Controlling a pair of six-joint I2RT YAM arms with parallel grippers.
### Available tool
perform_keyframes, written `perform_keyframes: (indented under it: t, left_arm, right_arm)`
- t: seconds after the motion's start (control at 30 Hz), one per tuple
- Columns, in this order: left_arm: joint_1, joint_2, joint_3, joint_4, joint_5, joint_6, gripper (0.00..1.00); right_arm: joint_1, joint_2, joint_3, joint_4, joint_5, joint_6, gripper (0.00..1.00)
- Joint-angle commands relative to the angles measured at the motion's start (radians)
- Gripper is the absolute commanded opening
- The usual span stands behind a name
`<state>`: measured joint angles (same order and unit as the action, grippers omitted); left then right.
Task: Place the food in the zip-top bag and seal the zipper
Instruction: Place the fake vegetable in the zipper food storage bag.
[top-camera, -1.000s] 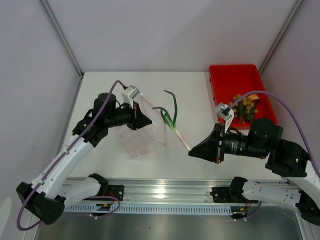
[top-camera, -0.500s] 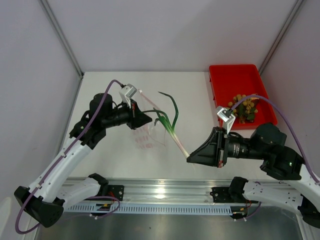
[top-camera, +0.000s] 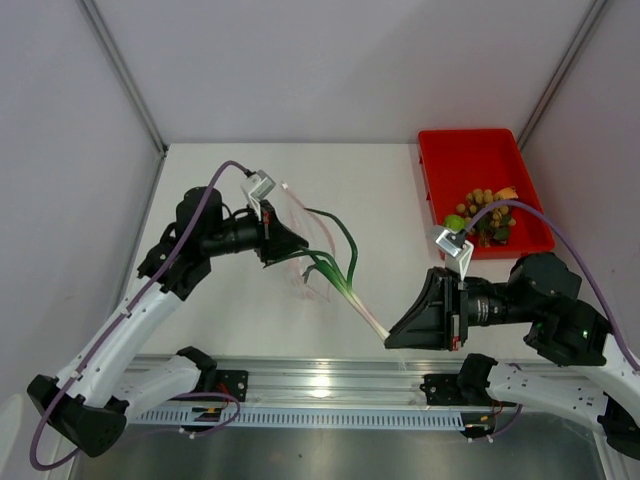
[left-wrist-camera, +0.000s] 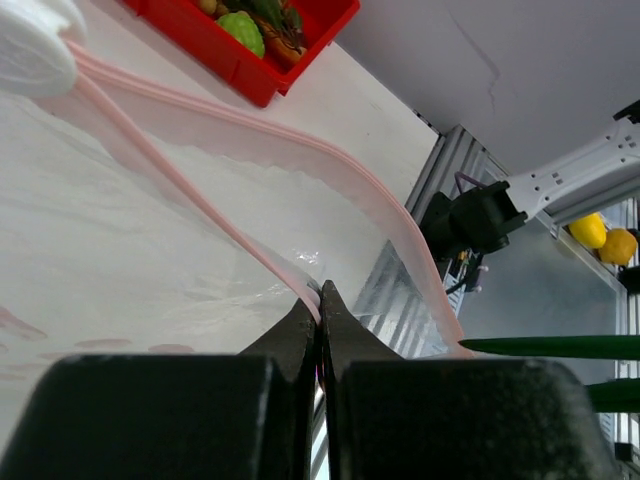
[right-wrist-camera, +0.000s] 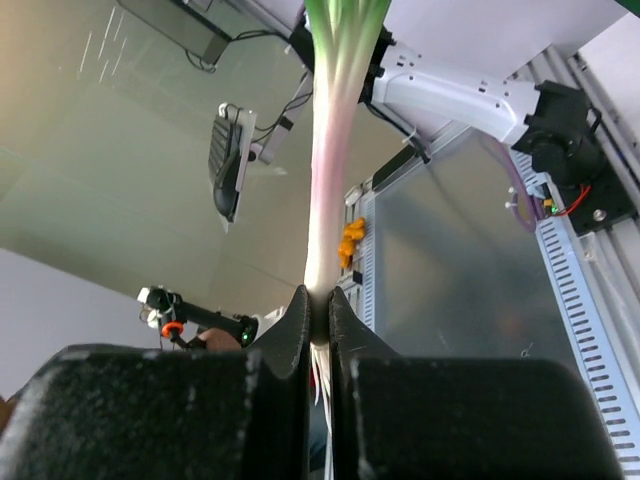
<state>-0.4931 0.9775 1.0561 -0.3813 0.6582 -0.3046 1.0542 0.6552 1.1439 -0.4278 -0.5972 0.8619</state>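
Observation:
Next, my right gripper pulls the green onion's leaves (top-camera: 325, 259) clear and lines them up with the bag's opening before it pushes in, because they spread wide across the bag's opening (left-wrist-camera: 290, 205).
My left gripper (top-camera: 296, 240) is shut on the pinkish zipper strip (left-wrist-camera: 215, 215) of the clear zip-top bag (top-camera: 305, 232) and holds its mouth up off the table; it shows close up in the left wrist view (left-wrist-camera: 320, 292). My right gripper (top-camera: 392, 340) is shut on the white root end of the green onion (top-camera: 345, 285), also seen in the right wrist view (right-wrist-camera: 320, 300). The onion's green leaves reach to the bag's mouth. The bunch of tan round fruits (top-camera: 487, 212) and the small green fruit (top-camera: 456, 222) lie in the red tray. The dark purplish-red piece is not visible.
The red plastic tray (top-camera: 455, 165) stands at the back right of the white table (top-camera: 390, 190). A metal rail (top-camera: 330, 385) runs along the near edge between the arm bases. Grey walls close in the back and sides.
My right gripper has moved down toward the near edge with the onion. My left gripper has raised and tilted the bag, and the onion's leaves now lie at its mouth.

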Motion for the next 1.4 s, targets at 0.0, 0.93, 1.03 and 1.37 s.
perform_keyframes:
  t: [0.0,0.93,1.03,1.37]
  left_arm:
    - [0.007,-0.049,-0.013,0.048,0.083,0.038,0.01]
    - [0.008,-0.109,-0.084,-0.016,0.136,0.084,0.01]
    - [0.008,-0.114,-0.091,-0.022,0.118,0.085,0.00]
    - [0.008,-0.111,-0.091,-0.034,0.103,0.085,0.01]
  right_arm:
    - [-0.003,0.003,0.004,0.011,-0.084,0.003,0.00]
    - [-0.143,0.052,-0.019,-0.086,-0.205,0.003,0.00]
    - [-0.167,0.047,-0.019,-0.036,-0.223,0.029,0.00]
    - [-0.180,0.063,0.002,-0.104,-0.210,-0.010,0.00]
